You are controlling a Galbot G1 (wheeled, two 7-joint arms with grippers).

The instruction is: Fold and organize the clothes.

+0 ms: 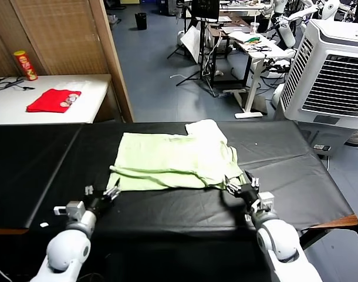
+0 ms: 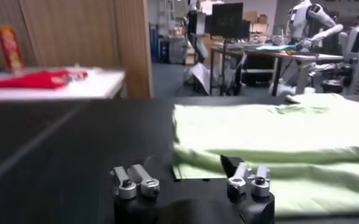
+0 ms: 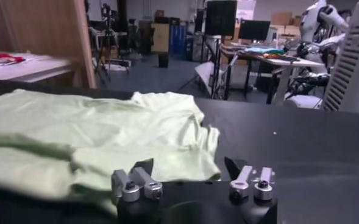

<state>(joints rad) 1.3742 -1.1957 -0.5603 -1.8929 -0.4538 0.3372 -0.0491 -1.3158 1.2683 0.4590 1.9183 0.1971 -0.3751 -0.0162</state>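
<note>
The shirt's far edge [image 1: 154, 134] lies a long way across the table, so the robot's left gripper and right gripper should pull the shirt's near corners closer [image 1: 114, 181] before they fold that edge over.
The clothes, one pale mint-green shirt [image 1: 173, 160], lie flat on the black table [image 1: 296, 155], with a doubled layer along the near edge and one sleeve [image 1: 207, 130] sticking out at the far side. My left gripper [image 1: 102, 194] is open just off the shirt's near left corner. In the left wrist view the shirt [image 2: 270, 131] has that corner lying in front of the left gripper [image 2: 188, 170], untouched. My right gripper [image 1: 242, 187] is open at the near right corner. The right wrist view shows the shirt [image 3: 94, 131] ending just ahead of the right gripper [image 3: 188, 165].
A bright red cloth [image 1: 53, 100] and a snack can [image 1: 25, 64] sit on a white table at the far left. A wooden partition [image 1: 111, 53] stands behind. A white air cooler [image 1: 331, 76] is at the far right. The table's near right corner [image 1: 343, 222] is close.
</note>
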